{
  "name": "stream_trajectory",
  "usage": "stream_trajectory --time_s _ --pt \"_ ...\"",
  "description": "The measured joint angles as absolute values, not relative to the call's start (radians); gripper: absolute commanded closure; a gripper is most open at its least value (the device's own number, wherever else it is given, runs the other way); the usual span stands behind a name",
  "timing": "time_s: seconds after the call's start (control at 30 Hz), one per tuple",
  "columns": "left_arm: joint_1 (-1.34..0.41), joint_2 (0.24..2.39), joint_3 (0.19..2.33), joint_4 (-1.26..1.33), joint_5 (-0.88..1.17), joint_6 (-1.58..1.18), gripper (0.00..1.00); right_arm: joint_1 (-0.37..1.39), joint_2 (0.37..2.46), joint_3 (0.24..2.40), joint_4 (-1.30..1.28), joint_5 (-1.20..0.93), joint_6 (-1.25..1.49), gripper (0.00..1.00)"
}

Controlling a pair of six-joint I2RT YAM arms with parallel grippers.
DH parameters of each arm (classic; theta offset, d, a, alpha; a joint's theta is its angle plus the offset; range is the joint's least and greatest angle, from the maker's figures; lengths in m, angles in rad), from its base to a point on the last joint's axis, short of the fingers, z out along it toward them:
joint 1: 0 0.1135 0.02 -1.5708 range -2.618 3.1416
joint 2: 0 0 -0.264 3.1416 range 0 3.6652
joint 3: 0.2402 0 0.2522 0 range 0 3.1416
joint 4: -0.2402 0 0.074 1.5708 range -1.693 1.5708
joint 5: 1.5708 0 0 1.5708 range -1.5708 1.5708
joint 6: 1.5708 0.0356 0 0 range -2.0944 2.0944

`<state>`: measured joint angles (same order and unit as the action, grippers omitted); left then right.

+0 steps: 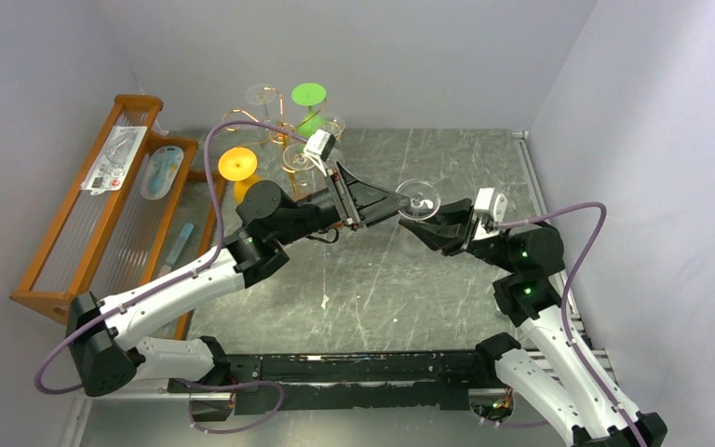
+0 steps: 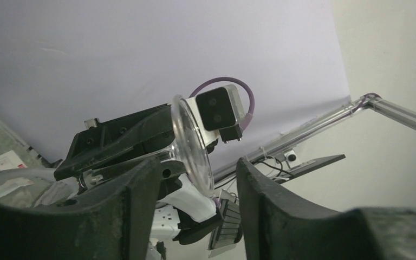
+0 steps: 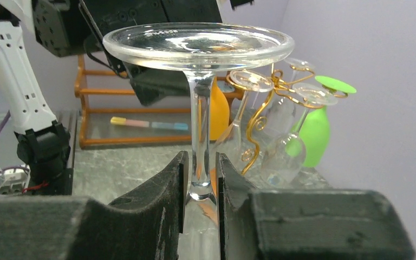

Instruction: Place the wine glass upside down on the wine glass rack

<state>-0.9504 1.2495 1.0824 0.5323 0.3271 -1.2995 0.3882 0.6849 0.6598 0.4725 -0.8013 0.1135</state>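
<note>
My right gripper is pinching the wine glass's stem [image 3: 200,127] where the rack's hook has to go, so my left gripper should grab the wine glass's foot [image 2: 207,189] by its edge.
The clear wine glass [image 1: 419,197] hangs upside down, foot on top, above the middle of the table. My right gripper [image 1: 413,222] is shut on its stem [image 3: 200,141], just above the bowl; the foot [image 3: 197,44] spreads wide over the fingers. My left gripper [image 1: 397,201] is open and reaches in from the left. In the left wrist view the foot [image 2: 191,143] shows edge-on between and just beyond the spread fingers [image 2: 141,206], and I see no contact. The gold wire rack [image 1: 277,130] stands at the back left, but right of centre in the right wrist view [image 3: 264,111].
Green [image 1: 309,98], orange [image 1: 236,165] and clear glasses hang upside down on the rack. A large brown wooden shelf [image 1: 102,219] with ribbed clear panels and packaged items lies along the left wall. White walls close in at the back and right.
</note>
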Motion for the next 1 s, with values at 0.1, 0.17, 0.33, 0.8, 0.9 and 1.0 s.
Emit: stream_trajectory --time_s 0.1,0.17,0.33,0.8,0.9,1.0 --pt "-0.936 1.223 1.084 0.47 0.318 -1.268 0.56 0.388 0.682 0.66 0.424 -0.807 0.08 1.0" --pt "-0.925 1.214 1.089 0.425 0.317 -1.245 0.64 0.388 0.681 0.664 0.392 -0.818 0.061 1.0" --pt "-0.897 1.215 1.086 0.369 0.334 -1.236 0.75 0.388 0.682 0.673 0.33 -0.848 0.035 1.0" --pt "-0.863 1.247 1.065 0.398 0.493 -1.24 0.66 0.388 0.707 0.701 0.241 -0.896 0.014 1.0" --pt "-0.846 1.241 1.048 0.408 0.509 -1.25 0.81 0.388 0.704 0.701 0.204 -0.898 -0.009 1.0" --pt "-0.837 1.238 1.03 0.422 0.541 -1.28 0.95 0.387 0.706 0.709 0.167 -0.89 -0.042 1.0"
